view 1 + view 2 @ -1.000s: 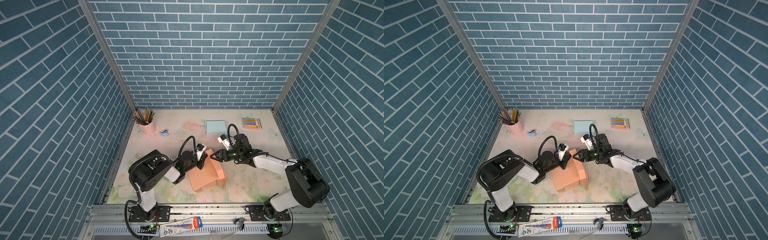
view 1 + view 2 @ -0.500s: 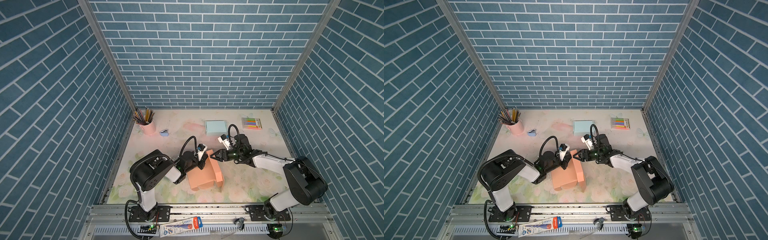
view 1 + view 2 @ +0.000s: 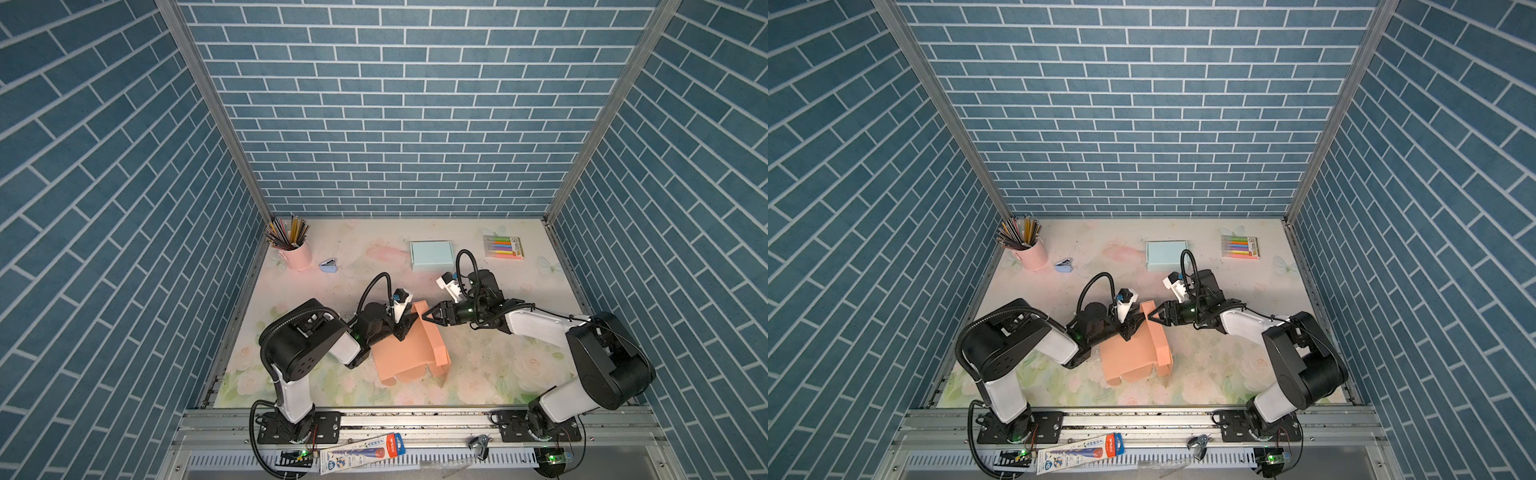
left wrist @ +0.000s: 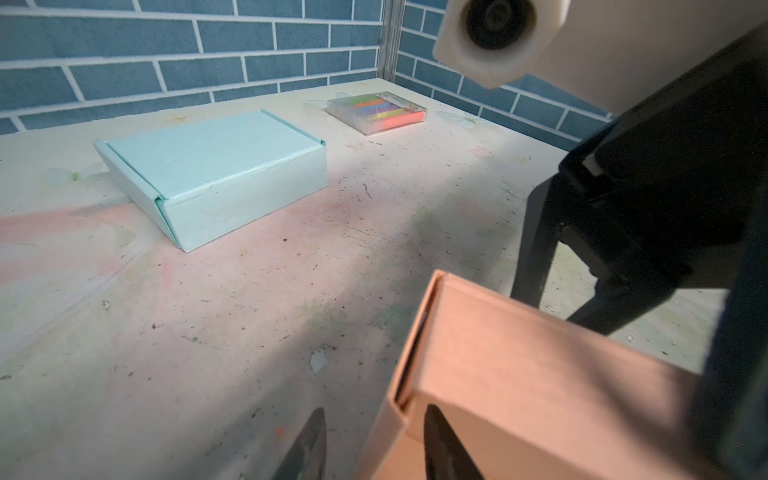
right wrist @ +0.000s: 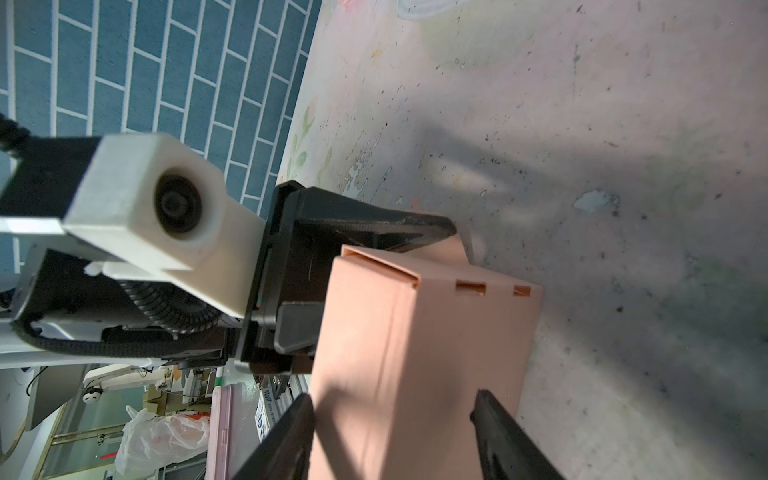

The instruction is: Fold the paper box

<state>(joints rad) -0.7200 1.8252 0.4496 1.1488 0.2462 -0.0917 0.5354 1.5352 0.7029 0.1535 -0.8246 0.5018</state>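
The paper box lies crooked with its raised side [image 3: 434,342] toward my right gripper, so next my left gripper takes the side's far corner [image 3: 420,306] and turns the box square.
The salmon paper box [image 3: 405,357] [image 3: 1129,361] lies partly folded mid-table, its far wall standing and a side panel raised along its right. My left gripper [image 3: 405,330] [image 3: 1129,328] is open at the box's far left corner. In the left wrist view its fingertips [image 4: 319,415] straddle the box's wall edge [image 4: 395,399] with gaps on both sides. My right gripper [image 3: 426,319] [image 3: 1152,318] is open at the far right corner, facing the left one. In the right wrist view the box [image 5: 415,353] fills the space between its spread fingers [image 5: 305,405].
A light-blue closed box [image 3: 432,255] and a pack of coloured markers [image 3: 503,247] lie at the back. A pink cup of pencils [image 3: 297,253] and a small blue object [image 3: 329,266] sit back left. Metal rails edge the table.
My left gripper's jaws have spread apart around the box's wall. The box's right side panel was already raised and stands in nearly the same place. The right gripper has barely moved.
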